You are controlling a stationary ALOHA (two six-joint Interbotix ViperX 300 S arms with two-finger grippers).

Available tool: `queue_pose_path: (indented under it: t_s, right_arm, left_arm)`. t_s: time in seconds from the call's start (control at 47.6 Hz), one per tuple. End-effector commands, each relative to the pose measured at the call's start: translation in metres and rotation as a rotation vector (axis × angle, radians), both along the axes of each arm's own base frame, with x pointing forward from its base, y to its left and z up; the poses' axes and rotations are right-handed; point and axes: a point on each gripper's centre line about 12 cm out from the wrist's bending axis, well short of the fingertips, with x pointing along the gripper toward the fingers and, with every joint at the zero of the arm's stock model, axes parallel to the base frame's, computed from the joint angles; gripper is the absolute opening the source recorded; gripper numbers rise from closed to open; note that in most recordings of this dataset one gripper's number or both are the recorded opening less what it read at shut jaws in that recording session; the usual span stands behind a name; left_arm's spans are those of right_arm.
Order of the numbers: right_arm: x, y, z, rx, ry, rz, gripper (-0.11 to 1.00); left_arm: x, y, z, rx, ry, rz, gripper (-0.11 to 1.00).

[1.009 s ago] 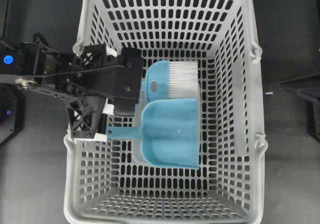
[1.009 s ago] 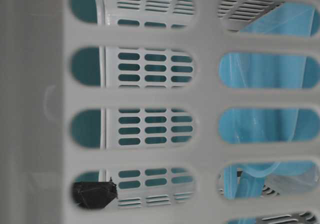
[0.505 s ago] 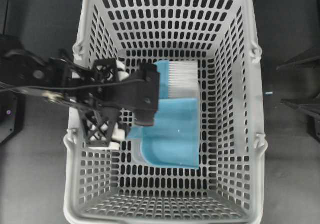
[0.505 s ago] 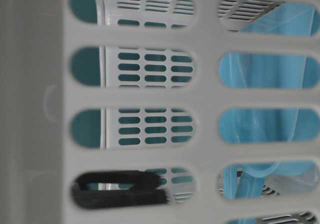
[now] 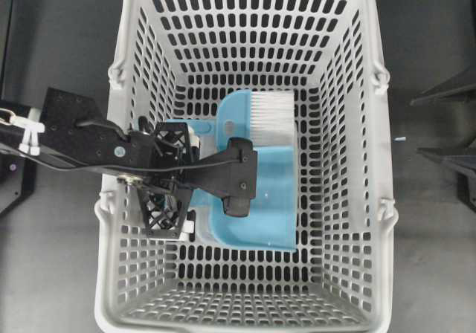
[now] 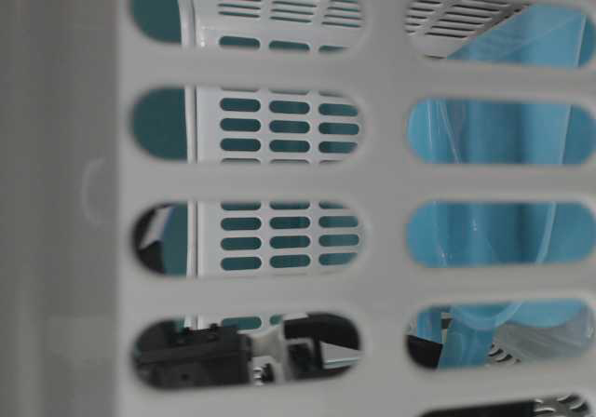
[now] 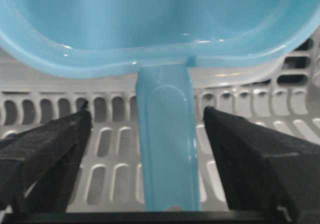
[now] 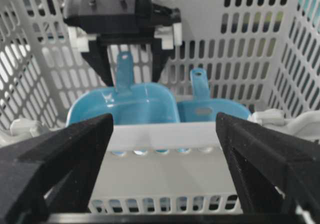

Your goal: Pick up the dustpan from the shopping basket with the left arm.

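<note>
My gripper will leave a hidden plastic container behind when it lifts the dustpan (image 5: 256, 199), I expect, because a clear curved rim (image 5: 204, 230) sticks out from under the dustpan.
The light blue dustpan (image 5: 268, 199) lies on a clear plastic container in the grey shopping basket (image 5: 372, 162), with its handle pointing left under my left arm. My left gripper (image 5: 169, 177) is low inside the basket and open. In the left wrist view the dustpan handle (image 7: 165, 149) lies between the two black fingers (image 7: 45, 154), with a gap on each side. The right wrist view shows the left gripper (image 8: 125, 66) straddling the handle (image 8: 123, 74). My right gripper (image 8: 165, 129) is open and empty outside the basket's right wall.
A blue hand brush with white bristles (image 5: 269, 117) lies just behind the dustpan, touching it; its handle (image 8: 199, 81) stands beside the dustpan's. The basket's slotted wall (image 6: 279, 184) rises close around the left gripper (image 6: 196, 356). The right gripper's fingers (image 5: 446, 154) show at the right edge.
My left gripper has dropped deeper into the basket and shifted toward the front, and its open fingers now stand on either side of the dustpan handle. The dustpan and brush have not moved.
</note>
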Motion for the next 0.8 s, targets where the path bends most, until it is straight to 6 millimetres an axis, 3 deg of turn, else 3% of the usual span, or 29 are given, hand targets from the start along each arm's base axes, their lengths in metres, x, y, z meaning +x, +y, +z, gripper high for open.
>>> queue_pose_path:
  t_s: [0.0,0.105,0.231,0.273,0.505,0.778]
  right_arm:
    - [0.001,0.000,0.002,0.006,-0.009,-0.002,0.79]
    - [0.001,0.000,0.001,0.009,-0.008,-0.003,0.79]
    - [0.001,0.000,0.001,0.011,-0.008,-0.003,0.79]
    - [0.001,0.000,0.000,0.011,-0.003,-0.003,0.79]
    - [0.001,0.000,-0.002,0.014,0.000,-0.003,0.79]
    - [0.001,0.000,-0.001,0.054,-0.002,-0.011,0.79]
  left_arm:
    - [0.003,-0.001,0.006,-0.005,-0.044,-0.003,0.84]
    - [0.006,-0.002,0.010,-0.011,-0.084,-0.006,0.71]
    - [0.007,-0.002,0.022,-0.017,-0.141,-0.013,0.35]
    - [0.008,-0.002,0.027,-0.018,-0.172,-0.021,0.27]
    - [0.006,0.004,0.067,-0.048,-0.392,-0.002,0.28]
    - [-0.012,0.021,0.123,-0.069,-0.668,0.028,0.28]
